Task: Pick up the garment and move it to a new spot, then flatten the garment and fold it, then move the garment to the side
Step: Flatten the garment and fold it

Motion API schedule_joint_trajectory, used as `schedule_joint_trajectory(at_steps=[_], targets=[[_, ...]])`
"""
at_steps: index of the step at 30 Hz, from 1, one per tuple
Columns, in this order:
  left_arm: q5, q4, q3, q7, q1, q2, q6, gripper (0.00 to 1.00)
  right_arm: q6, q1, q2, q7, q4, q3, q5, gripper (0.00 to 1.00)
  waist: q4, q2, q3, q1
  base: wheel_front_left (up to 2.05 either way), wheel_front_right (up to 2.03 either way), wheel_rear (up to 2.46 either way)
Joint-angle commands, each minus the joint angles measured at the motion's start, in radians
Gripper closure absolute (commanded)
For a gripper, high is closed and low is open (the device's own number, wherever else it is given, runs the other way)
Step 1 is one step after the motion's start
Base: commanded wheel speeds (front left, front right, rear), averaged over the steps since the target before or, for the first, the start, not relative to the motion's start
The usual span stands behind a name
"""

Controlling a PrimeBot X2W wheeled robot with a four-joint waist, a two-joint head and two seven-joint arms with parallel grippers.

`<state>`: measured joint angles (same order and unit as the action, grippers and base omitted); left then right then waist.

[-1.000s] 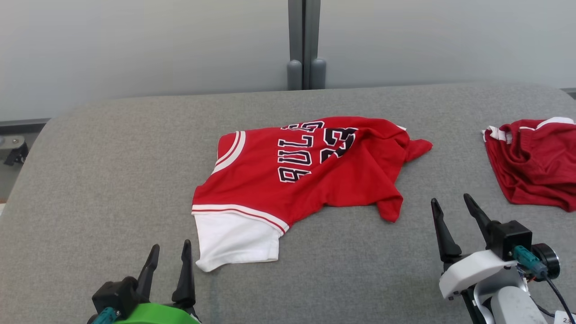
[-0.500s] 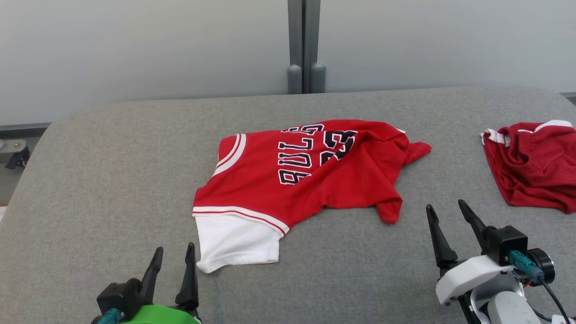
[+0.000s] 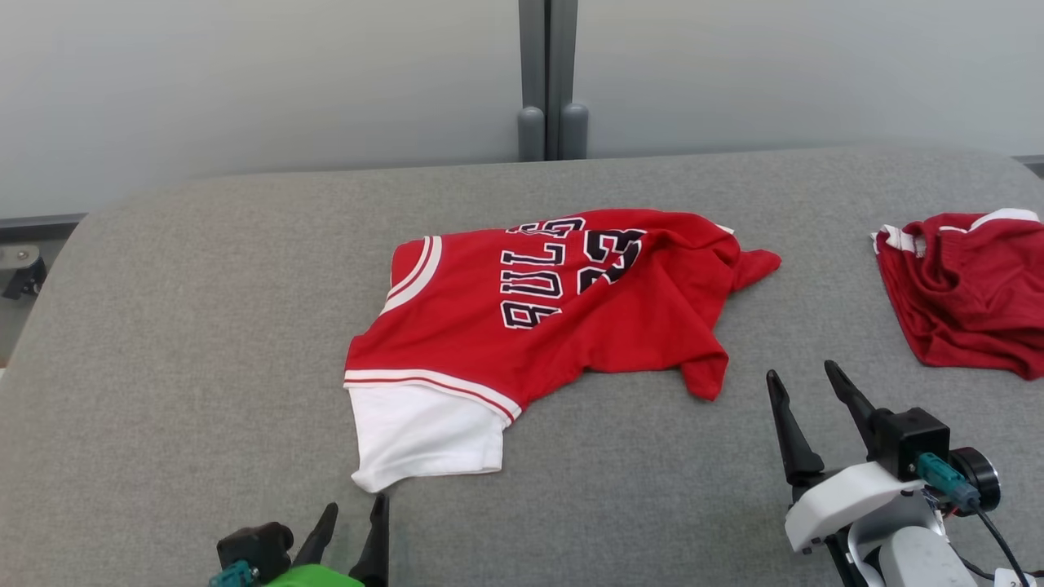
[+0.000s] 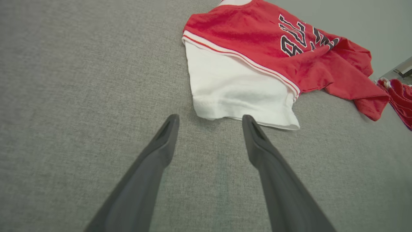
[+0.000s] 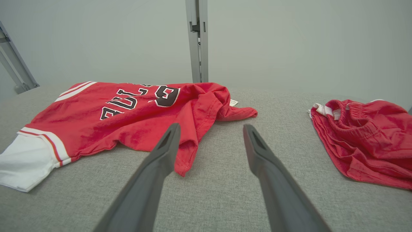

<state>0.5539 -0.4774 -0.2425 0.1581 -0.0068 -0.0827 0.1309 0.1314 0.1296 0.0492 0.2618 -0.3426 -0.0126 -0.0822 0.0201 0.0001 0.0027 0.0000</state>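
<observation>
I expect the other white sleeve, hidden underneath, to come out when I lift and spread the jersey, because lettering (image 3: 550, 227) runs over the jersey's far edge (image 3: 489, 311).
The garment (image 3: 571, 318) is a red jersey with black lettering and a white sleeve, lying crumpled in the middle of the grey padded table (image 3: 179, 326). My left gripper (image 3: 355, 507) is open at the bottom left, its tips just short of the white sleeve's near corner. In the left wrist view the left gripper (image 4: 210, 118) points at the hem of the garment (image 4: 257, 42), with nothing between its fingers. My right gripper (image 3: 801, 371) stands open to the right of the jersey's hanging red flap. The right wrist view has the right gripper (image 5: 211, 126) near that flap of the garment (image 5: 128, 112).
A second red garment (image 3: 962, 293), bunched up with a white waistband, lies at the table's right edge (image 5: 363, 141). A grey post (image 3: 546, 81) rises behind the table against a pale wall. Bare grey surface stretches to the left of the jersey and along the front.
My left gripper has sunk lower in the head view and shifted right, toward the white sleeve's corner. The right gripper has edged slightly left. The head camera wobbled a little.
</observation>
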Motion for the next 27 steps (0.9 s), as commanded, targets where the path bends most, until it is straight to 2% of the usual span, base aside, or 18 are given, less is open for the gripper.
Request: schedule_joint_trajectory(at_steps=[1, 11, 23, 24, 25, 26, 27], targets=[[0.027, -0.013, -0.003, -0.015, -0.028, -0.003, 0.000, 0.00, -0.002, 0.005, 0.003, 0.004, 0.001, 0.004, 0.004, 0.00, -0.009, -0.0001, 0.010, 0.0000, 0.00, 0.00, 0.00], [0.232, -0.099, 0.013, -0.083, -0.107, 0.008, 0.000, 0.00, -0.002, 0.027, 0.003, 0.004, 0.006, -0.004, 0.024, 0.00, -0.046, -0.0001, 0.056, 0.0000, 0.00, 0.00, 0.00], [0.338, -0.147, 0.008, -0.081, -0.190, -0.006, -0.001, 0.00, -0.002, 0.046, 0.003, 0.004, 0.006, -0.007, 0.029, 0.00, -0.060, -0.0001, 0.086, 0.0000, 0.00, 0.00, 0.00], [0.340, -0.150, 0.006, -0.078, -0.195, -0.007, -0.001, 0.28, -0.002, 0.046, 0.003, 0.004, 0.003, -0.008, 0.030, 0.00, -0.060, -0.0001, 0.088, 0.0000, 0.00, 0.00, 0.00], [0.345, -0.153, 0.003, -0.076, -0.200, -0.008, -0.001, 0.65, -0.002, 0.046, 0.003, 0.004, -0.003, -0.010, 0.032, 0.00, -0.060, -0.0001, 0.091, 0.0000, 0.00, 0.00, 0.00], [0.346, -0.156, 0.002, -0.068, -0.207, -0.010, -0.001, 0.93, -0.002, 0.047, 0.003, 0.004, -0.010, -0.012, 0.033, 0.00, -0.059, -0.0001, 0.093, 0.0000, 0.00, 0.00, 0.00], [0.347, -0.157, 0.000, -0.063, -0.212, -0.011, -0.001, 1.00, -0.002, 0.049, 0.003, 0.004, -0.015, -0.013, 0.034, 0.00, -0.059, -0.0001, 0.096, 0.0000, 0.00, 0.00, 0.00]])
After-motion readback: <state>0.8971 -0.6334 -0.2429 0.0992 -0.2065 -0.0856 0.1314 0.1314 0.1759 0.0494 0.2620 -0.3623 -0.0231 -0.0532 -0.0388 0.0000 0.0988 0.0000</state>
